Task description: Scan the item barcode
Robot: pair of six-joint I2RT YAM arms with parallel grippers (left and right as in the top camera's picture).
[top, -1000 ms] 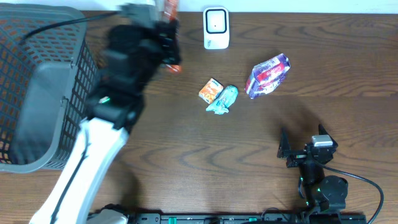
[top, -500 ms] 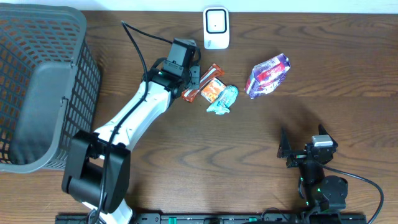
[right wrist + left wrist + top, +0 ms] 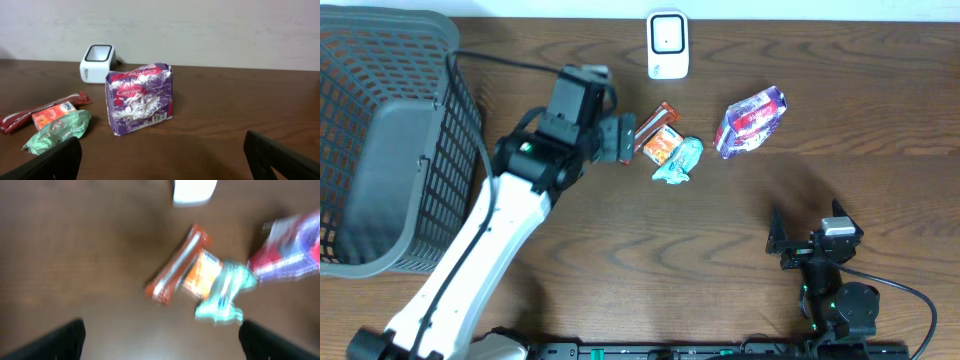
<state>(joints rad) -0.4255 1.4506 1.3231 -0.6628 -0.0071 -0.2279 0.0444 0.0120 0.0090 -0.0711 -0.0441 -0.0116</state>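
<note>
The purple packet is standing on its edge [image 3: 723,148] near the teal packet, so my left gripper needs to wait while my right gripper pulls the purple packet down flat [image 3: 753,121].
A red-orange snack bar [image 3: 653,127] [image 3: 177,265] lies flat on the table, touching a small orange box [image 3: 663,146] [image 3: 201,275]. My left gripper [image 3: 627,138] [image 3: 162,347] hovers just left of the bar, open, with nothing between its fingers. A teal packet [image 3: 679,160] [image 3: 225,294] and a purple packet [image 3: 751,122] [image 3: 140,97] lie to the right. The white scanner [image 3: 667,45] [image 3: 97,62] stands at the back edge. My right gripper [image 3: 807,230] [image 3: 162,160] rests open near the front, facing the purple packet.
A dark mesh basket [image 3: 380,140] with a grey liner fills the left end of the wooden table. The left arm stretches diagonally from the front left toward the items.
The left gripper came down from near the scanner, opened and let go of the red-orange bar beside the orange box, then drew back slightly left. The right arm stayed still.
</note>
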